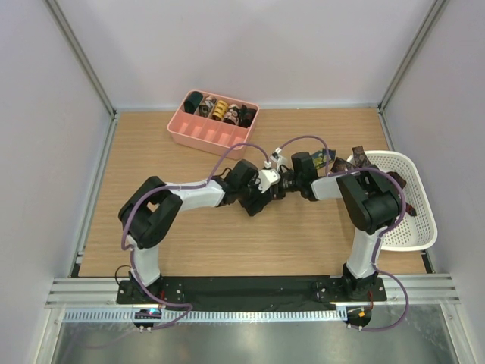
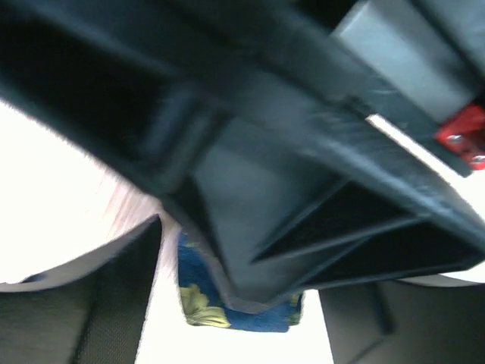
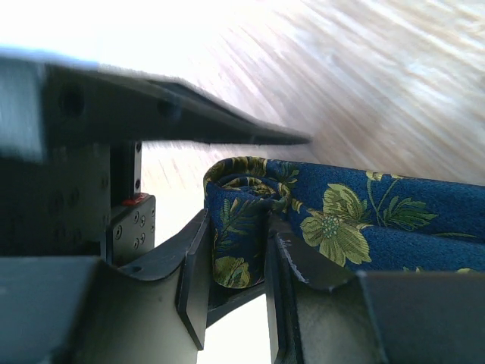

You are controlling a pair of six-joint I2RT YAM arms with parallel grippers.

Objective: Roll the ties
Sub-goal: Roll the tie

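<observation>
The tie's tail (image 1: 322, 158) drags behind my right gripper's wrist toward the basket. My left gripper should hold the coil (image 3: 244, 216) while my right gripper swings the tail out of the way.
A navy tie (image 3: 356, 220) with yellow-green flower print has its end wound into a small coil. My right gripper (image 3: 235, 254) is shut on that coil, and the rest of the tie trails off to the right over the wooden table. In the top view both grippers meet at the table's middle: the left gripper (image 1: 265, 186) and the right gripper (image 1: 283, 182), with a bit of the tie (image 1: 325, 160) behind the right wrist. In the left wrist view the right gripper's black body fills most of the frame. A piece of the navy tie (image 2: 198, 297) shows between the spread fingers of my left gripper (image 2: 239, 322).
A pink divided tray (image 1: 198, 136) at the back holds several rolled ties (image 1: 220, 111). A white basket (image 1: 420, 227) at the right edge holds dark loose ties (image 1: 360, 159). Grey walls close in the table on three sides.
</observation>
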